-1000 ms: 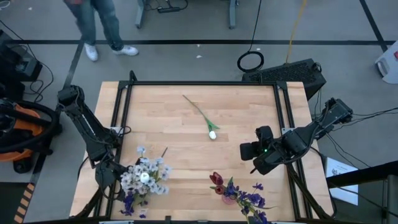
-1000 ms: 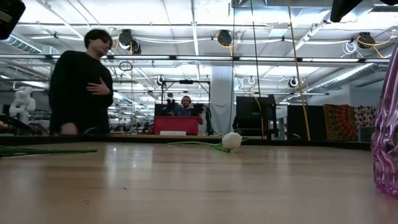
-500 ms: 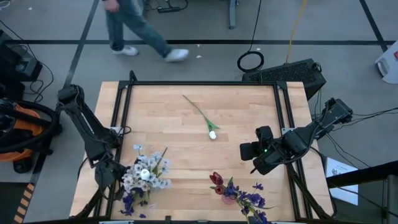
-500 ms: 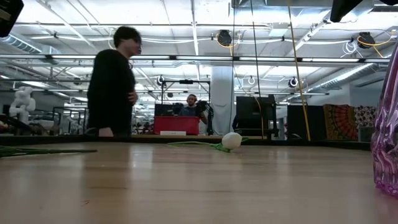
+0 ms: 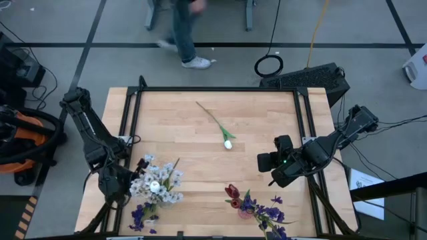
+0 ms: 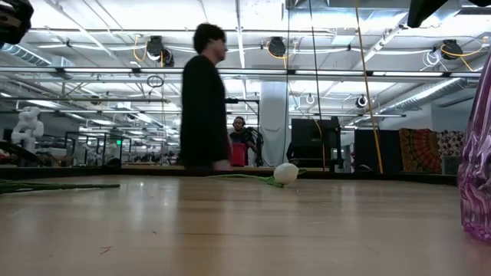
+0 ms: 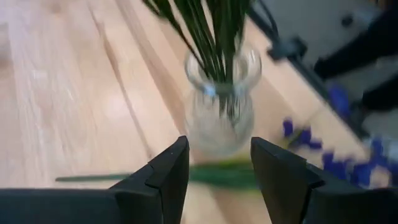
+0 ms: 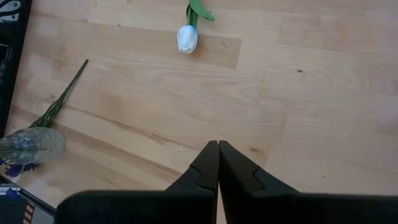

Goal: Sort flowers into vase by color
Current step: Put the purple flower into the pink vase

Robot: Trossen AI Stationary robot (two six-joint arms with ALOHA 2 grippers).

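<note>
The purple flowers' green stems [image 7: 217, 177] are lying loose outside the clear vase [image 7: 219, 124], so my left gripper should go on turning and moving down before it closes, until its open fingers are on both sides of them.
A clear glass vase [image 7: 219, 118] near the table's near-left corner holds green stems topped by white and pale-blue blossom clusters [image 5: 157, 187]. Purple sprigs [image 5: 138, 215] lie beside it. My left gripper [image 7: 217, 146] is open just left of this vase, its fingers apart from the glass. A white tulip [image 5: 228, 143] lies on its side mid-table, also seen in the low view [image 6: 285, 173]. A purple vase [image 5: 245, 209] at the near edge holds dark red tulips [image 5: 231, 194] and purple sprigs [image 5: 268, 213]. My right gripper [image 8: 217, 149] hovers shut at the table's right.
A black frame rail [image 5: 213, 89] runs round the wooden table. Bare wood lies between the tulip and both vases. A person [image 6: 203, 100] walks past beyond the far edge. A loose green stem [image 7: 217, 175] lies on the table by the clear vase.
My left gripper has drawn back a little from the clear vase, toward the table's left edge. The stems and leaves in the clear vase have shifted. Beyond the far edge the person has walked from left to right. My right arm has kept still.
</note>
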